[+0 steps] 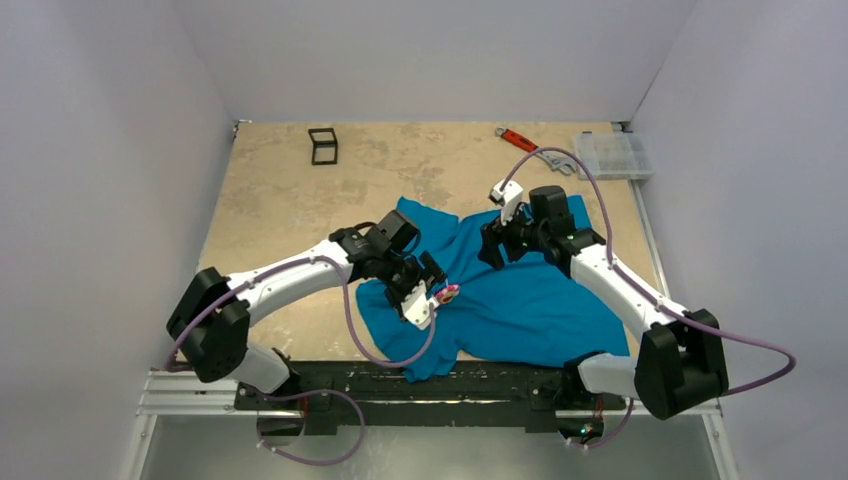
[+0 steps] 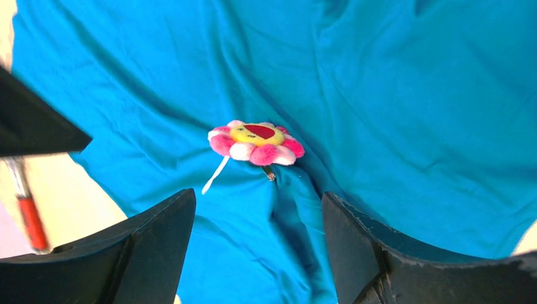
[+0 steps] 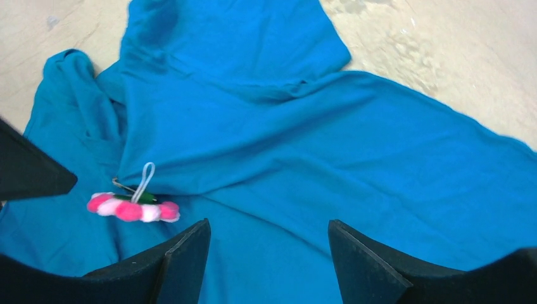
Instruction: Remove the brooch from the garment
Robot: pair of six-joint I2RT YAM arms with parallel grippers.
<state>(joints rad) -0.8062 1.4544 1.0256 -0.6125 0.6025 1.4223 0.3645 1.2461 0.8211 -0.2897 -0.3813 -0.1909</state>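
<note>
I should bring my left gripper around to the brooch's green back (image 3: 147, 197) while my right gripper holds the brooch's petals, because the brooch's yellow centre (image 2: 256, 133) is facing my left gripper.
The teal-blue T-shirt (image 1: 520, 295) lies crumpled on the table between the arms. The brooch (image 1: 447, 292), a small flower with pink and white petals and a yellow centre, is pinned to it near its left side. My left gripper (image 1: 432, 284) is open right beside the brooch. In the left wrist view the brooch (image 2: 256, 142) sits just ahead of the open gripper (image 2: 258, 218), over the shirt (image 2: 392, 114), not touching. My right gripper (image 1: 493, 250) is open over the shirt's upper part. In the right wrist view the brooch (image 3: 133, 208) lies left of the open gripper (image 3: 269, 240), on the shirt (image 3: 354, 139).
A red-handled wrench (image 1: 520, 140) and a clear plastic box (image 1: 612, 155) lie at the back right. A small black frame (image 1: 323, 146) stands at the back left. Walls close in the table on the left, the right and the back.
</note>
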